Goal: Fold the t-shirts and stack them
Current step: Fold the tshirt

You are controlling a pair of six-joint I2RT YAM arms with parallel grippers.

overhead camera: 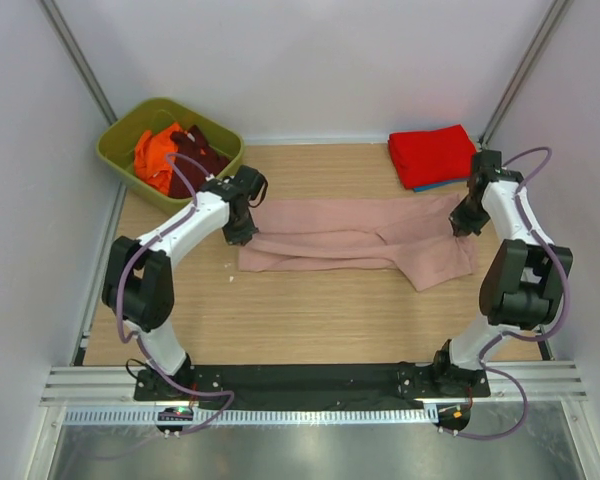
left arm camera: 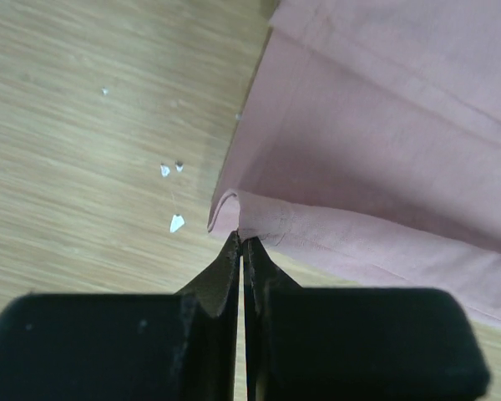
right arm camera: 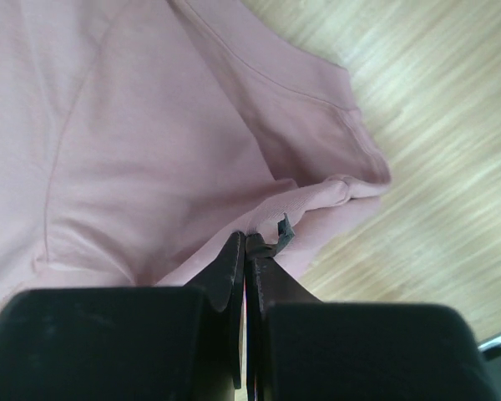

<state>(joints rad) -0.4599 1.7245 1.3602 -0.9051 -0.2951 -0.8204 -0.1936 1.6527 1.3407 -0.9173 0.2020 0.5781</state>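
Observation:
My left gripper keeps going toward the far layer's edge (overhead camera: 280, 233) and lets go of the t-shirt's corner there, because the dusty-pink t-shirt's near fold (overhead camera: 325, 249) is straight between both grippers.
A dusty-pink t-shirt (overhead camera: 350, 235) lies folded lengthwise in a long band across the wooden table. My left gripper (overhead camera: 242, 235) is at its left end and my right gripper (overhead camera: 462, 225) at its right end. The left wrist view shows the left gripper (left arm camera: 241, 238) shut on a curled corner of the pink cloth (left arm camera: 384, 125). The right wrist view shows the right gripper (right arm camera: 249, 240) shut on a bunched fold of the same shirt (right arm camera: 150, 125). A folded red t-shirt (overhead camera: 432, 153) rests on a blue one (overhead camera: 438, 185) at the back right.
A green basket (overhead camera: 125, 122) at the back left holds an orange t-shirt (overhead camera: 152, 155) and a maroon one (overhead camera: 204, 155). Small white scraps (left arm camera: 176, 222) lie on the wood beside the shirt's left end. White walls enclose the table on three sides.

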